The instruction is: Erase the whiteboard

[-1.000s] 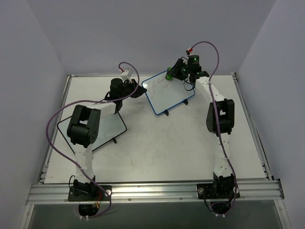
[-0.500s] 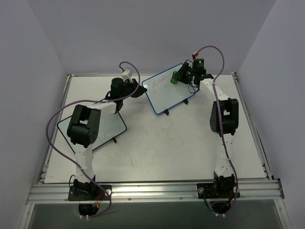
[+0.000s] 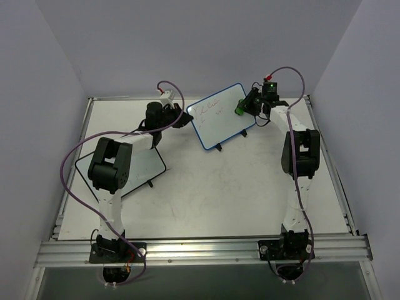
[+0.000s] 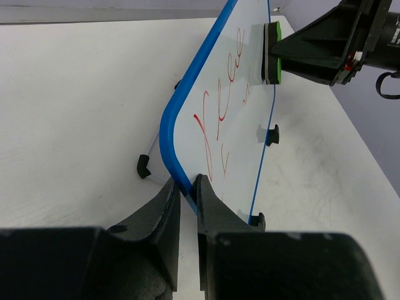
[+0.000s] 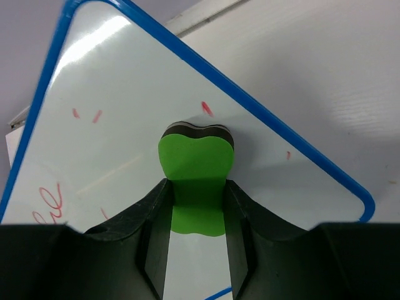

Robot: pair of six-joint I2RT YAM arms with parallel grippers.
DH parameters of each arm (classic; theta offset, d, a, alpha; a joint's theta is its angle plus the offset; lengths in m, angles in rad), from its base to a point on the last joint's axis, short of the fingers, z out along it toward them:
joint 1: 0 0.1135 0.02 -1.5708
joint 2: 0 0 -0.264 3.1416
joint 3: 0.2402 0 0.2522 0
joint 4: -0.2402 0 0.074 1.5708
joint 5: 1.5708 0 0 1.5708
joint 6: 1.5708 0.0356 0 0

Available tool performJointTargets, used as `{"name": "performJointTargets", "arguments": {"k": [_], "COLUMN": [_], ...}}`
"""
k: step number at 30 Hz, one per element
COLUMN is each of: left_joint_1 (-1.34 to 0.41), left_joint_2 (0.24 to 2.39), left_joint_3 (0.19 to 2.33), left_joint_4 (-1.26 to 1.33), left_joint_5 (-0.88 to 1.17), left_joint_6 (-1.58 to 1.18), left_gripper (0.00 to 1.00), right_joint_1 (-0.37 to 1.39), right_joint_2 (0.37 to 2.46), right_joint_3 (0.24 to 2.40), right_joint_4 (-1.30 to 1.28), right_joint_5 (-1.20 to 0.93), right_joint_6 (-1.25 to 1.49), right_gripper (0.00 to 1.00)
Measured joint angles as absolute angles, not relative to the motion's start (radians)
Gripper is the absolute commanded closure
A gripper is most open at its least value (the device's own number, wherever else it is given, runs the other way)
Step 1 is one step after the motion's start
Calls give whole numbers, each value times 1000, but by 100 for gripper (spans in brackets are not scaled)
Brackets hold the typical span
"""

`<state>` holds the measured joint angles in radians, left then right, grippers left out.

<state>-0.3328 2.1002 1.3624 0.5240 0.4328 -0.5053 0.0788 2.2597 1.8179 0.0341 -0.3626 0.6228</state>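
Observation:
I should wipe back to the frame's edge [image 5: 250, 103] and toward its corner with my right gripper, because red flecks [image 5: 206, 109] lie between the green eraser and the blue frame.
The blue-framed whiteboard [image 3: 219, 116] stands tilted at the back of the table, with red writing on its left half. My left gripper [image 3: 183, 117] is shut on its left frame edge [image 4: 178, 172]. My right gripper [image 3: 245, 106] is shut on a green eraser [image 3: 239, 108] whose black felt side rests on the board's right part. In the right wrist view the eraser [image 5: 196, 178] sits between my fingers against the board [image 5: 125, 125], with a few red flecks around it. The left wrist view shows the eraser [image 4: 272, 53] on the far end of the board [image 4: 231, 119].
A black-framed whiteboard [image 3: 147, 167] lies under the left arm at the left of the table [image 3: 212, 194]. Grey walls close in the back and sides. A metal rail [image 3: 200, 250] runs along the near edge.
My right gripper has slid the eraser rightward across the board, from its upper middle to its right end. The left gripper and the board have stayed in place.

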Motion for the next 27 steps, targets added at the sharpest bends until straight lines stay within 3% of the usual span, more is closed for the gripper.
{"name": "performJointTargets", "arguments": {"k": [15,27], "left_joint_1": [-359,-360], "left_joint_2": [2089,2088], "left_joint_3": [1377,1377], "left_joint_4": [491,475], "left_joint_5": [399,387], "left_joint_6": [-453,-450], "left_gripper": [98,98], "right_joint_1": [172,136], "right_joint_2": [2355,2354], "right_joint_3": [2112,2044], "right_joint_4": [-57,-12], "right_joint_5": [-360,-363], "right_joint_6": [601,634], "right_gripper": [100,100]}}
